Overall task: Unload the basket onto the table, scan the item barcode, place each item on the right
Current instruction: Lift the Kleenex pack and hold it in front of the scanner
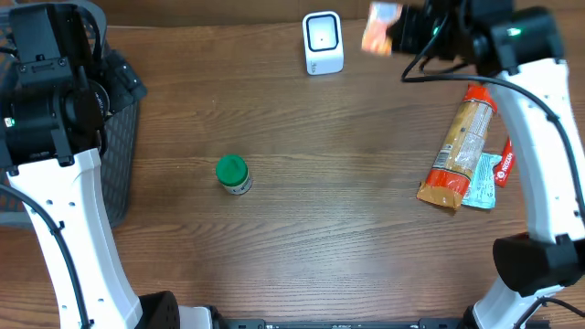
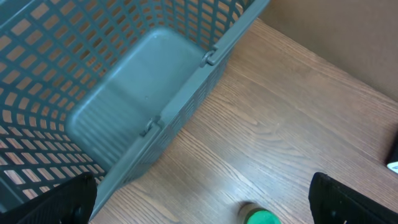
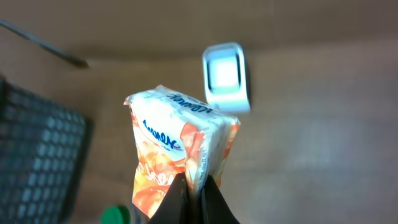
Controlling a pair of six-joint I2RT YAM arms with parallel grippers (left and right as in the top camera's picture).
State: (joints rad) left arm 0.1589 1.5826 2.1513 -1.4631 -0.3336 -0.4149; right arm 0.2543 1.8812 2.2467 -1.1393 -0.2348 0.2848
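Observation:
The tissue pack [image 1: 378, 27] hangs next to the barcode scanner with its dark rim, so the robot's right gripper should turn the pack over the scanner's window [image 1: 323, 33] before it puts the pack down.
My right gripper [image 3: 195, 186] is shut on the edge of an orange and white tissue pack [image 3: 177, 146], held in the air. In the overhead view the pack [image 1: 380, 27] hangs at the far edge of the table, just right of the white barcode scanner [image 1: 323, 43]; the right gripper [image 1: 398, 32] grips it from the right. From the right wrist the scanner [image 3: 226, 76] shows beyond the pack. My left gripper [image 2: 202, 202] stands wide open beside the basket, its fingers [image 2: 62, 199] holding nothing.
A grey mesh basket [image 1: 114, 160] stands at the table's left side, and it fills the left part of the left wrist view. A green-capped jar [image 1: 233, 174] stands mid-table. A long pasta bag [image 1: 460, 146] and a red and white packet [image 1: 494, 174] lie at the right.

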